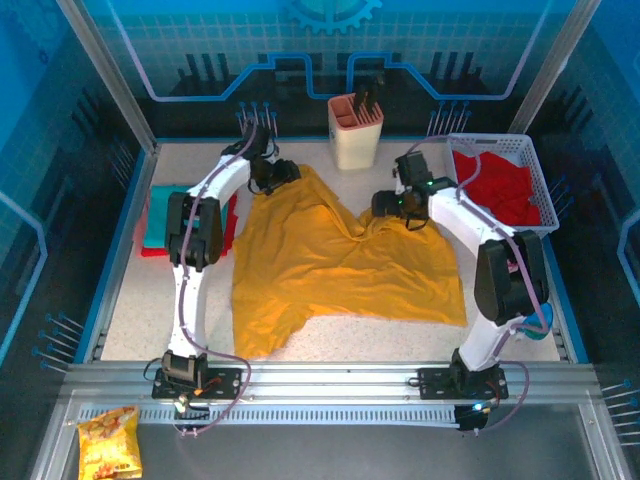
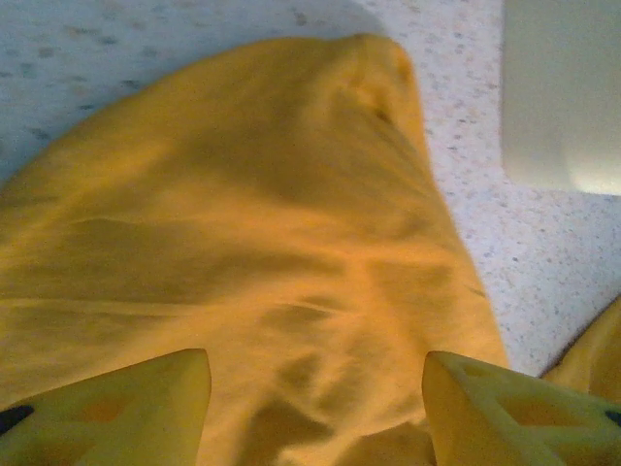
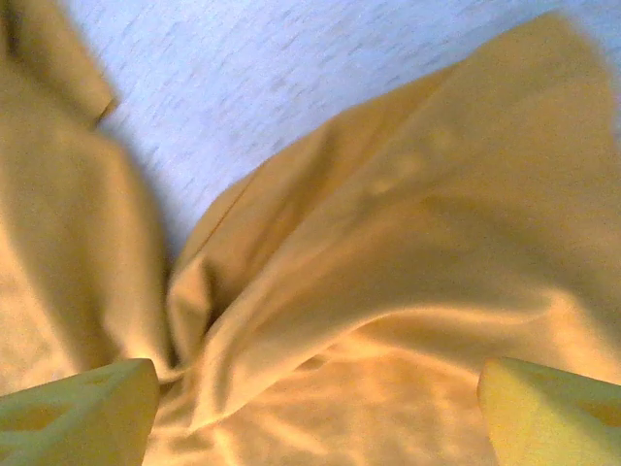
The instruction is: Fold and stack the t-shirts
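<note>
The mustard-yellow t-shirt's far corner [image 1: 316,183] sticks out past the t-shirt's dipped far edge toward the beige holder, so the robot's left gripper should fold that corner back onto the t-shirt's body [image 1: 268,245].
A large mustard-yellow t-shirt [image 1: 340,260] lies spread and rumpled across the middle of the table, with a fold running down from its top edge. My left gripper [image 1: 275,172] hovers over the shirt's far left corner. In the left wrist view its jaws stand apart over the cloth [image 2: 291,223], pinching nothing [image 2: 315,388]. My right gripper [image 1: 395,205] is over the shirt's far right part, open wide above a raised fold [image 3: 320,291] with nothing between its fingers [image 3: 315,398]. Folded teal and red t-shirts [image 1: 158,220] lie stacked at the left edge.
A white basket [image 1: 540,170] at the back right holds red cloth [image 1: 495,185]. A beige holder [image 1: 355,130] stands at the back centre, close to the left gripper [image 2: 563,97]. A snack bag [image 1: 110,442] lies off the table, front left. Bare table shows along the front.
</note>
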Robot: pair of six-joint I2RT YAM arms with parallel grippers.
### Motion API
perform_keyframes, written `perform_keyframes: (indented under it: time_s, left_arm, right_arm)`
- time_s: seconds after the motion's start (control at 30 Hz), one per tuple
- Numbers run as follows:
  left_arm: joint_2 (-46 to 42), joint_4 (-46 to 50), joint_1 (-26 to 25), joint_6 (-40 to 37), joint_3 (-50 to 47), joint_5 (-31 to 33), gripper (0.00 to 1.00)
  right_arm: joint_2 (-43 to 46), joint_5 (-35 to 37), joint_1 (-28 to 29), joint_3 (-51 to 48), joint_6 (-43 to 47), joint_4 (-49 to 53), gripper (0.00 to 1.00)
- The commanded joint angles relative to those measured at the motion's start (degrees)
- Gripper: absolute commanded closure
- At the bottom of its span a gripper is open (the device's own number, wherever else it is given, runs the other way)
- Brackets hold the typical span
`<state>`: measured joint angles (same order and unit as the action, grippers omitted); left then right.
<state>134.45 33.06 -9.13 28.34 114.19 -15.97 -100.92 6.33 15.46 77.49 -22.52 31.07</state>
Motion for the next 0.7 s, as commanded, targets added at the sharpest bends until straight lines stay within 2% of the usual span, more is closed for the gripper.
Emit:
perform_keyframes:
  time_s: [0.0,0.13,0.3,0.53,0.6,0.67]
  left_arm:
    - [1.9,-1.6,-1.0,-1.2,5.1,2.4,0.39]
    - [6.1,2.5,-2.4,-2.0,11.6,4.3,0.38]
    - [9.7,5.1,-3.9,-1.2,15.7,7.6,0.37]
    - [15.6,11.4,-5.0,0.6,23.6,10.1,0.38]
    - [16.6,11.9,-5.0,1.2,24.7,10.2,0.41]
    - [17.3,12.1,-5.0,1.8,25.5,10.2,0.5]
  right_arm:
    - [-5.0,3.5,-1.5,5.6,-4.2,6.9,0.13]
    - [-13.9,10.2,-2.5,16.0,-5.1,12.6,0.11]
    - [-23.5,10.3,-3.9,25.7,-6.4,17.3,0.1]
    - [-29.0,9.4,-5.8,29.4,-6.1,18.3,0.13]
    - [-30.2,8.2,-6.1,29.9,-5.9,18.3,0.15]
    - [-31.1,7.5,-6.2,30.6,-5.8,18.7,0.21]
